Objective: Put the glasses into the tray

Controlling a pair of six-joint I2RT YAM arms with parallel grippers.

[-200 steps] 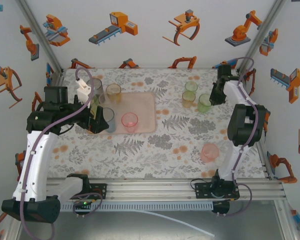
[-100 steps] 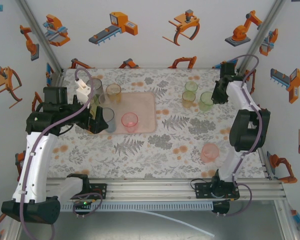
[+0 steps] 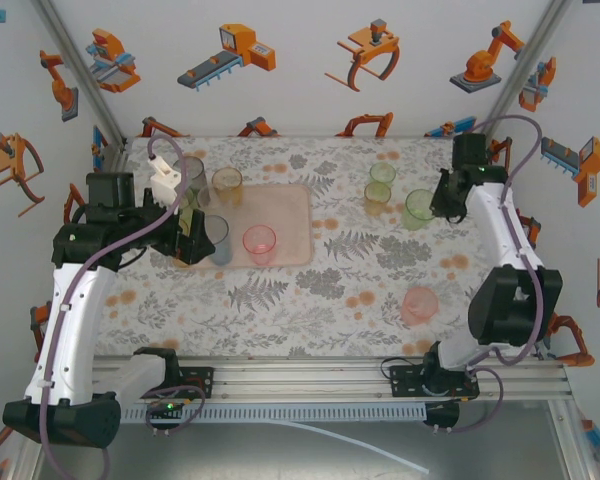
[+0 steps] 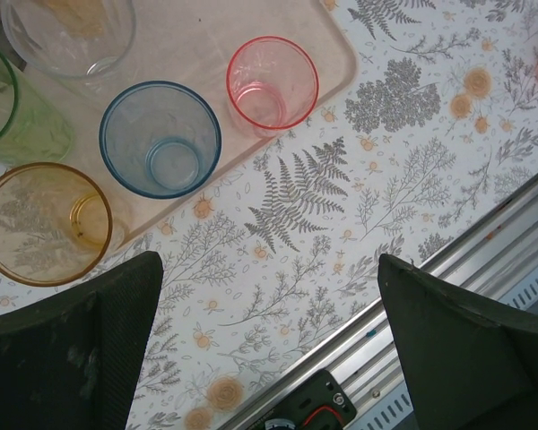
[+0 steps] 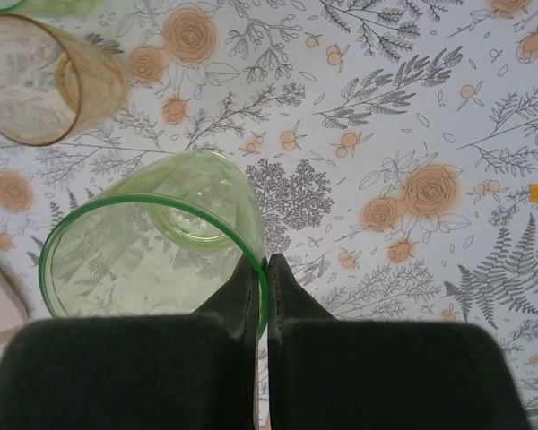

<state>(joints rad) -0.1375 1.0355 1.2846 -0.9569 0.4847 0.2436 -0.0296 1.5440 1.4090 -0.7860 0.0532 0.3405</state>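
Observation:
I should keep carrying the held green glass point(image 3: 417, 209), which hangs upright, with my right gripper to the tray's middle point(image 3: 264, 210), which is open, until the glass's bottom touches the tray.
The pale pink tray point(image 3: 290, 215) lies left of centre, also seen as tray point(image 4: 332, 54). Pink point(image 4: 273, 82), blue point(image 4: 160, 139), green point(image 4: 9, 107) and clear point(image 4: 67, 31) glasses stand in it, and an amber glass point(image 4: 45, 222) sits at its edge. My left gripper point(image 3: 195, 245) hangs open over the tray's near-left corner, its left gripper point(image 4: 269, 358) gap holding nothing. My right gripper point(image 5: 262, 269) is shut on the rim of a green glass point(image 5: 152, 251), one finger inside and one outside. In the top view the right gripper point(image 3: 435, 205) holds that green glass point(image 3: 418, 208) at the far right.
An amber glass point(image 3: 377, 196) and another green glass point(image 3: 382, 175) stand just left of the held one. A pink glass point(image 3: 420, 303) stands alone at the near right. The aluminium rail point(image 3: 310, 375) runs along the table's near edge, and printed walls enclose the other sides.
The right arm has swung outward to the right, and the green glass in its jaws has shifted slightly right. The left arm has stayed still.

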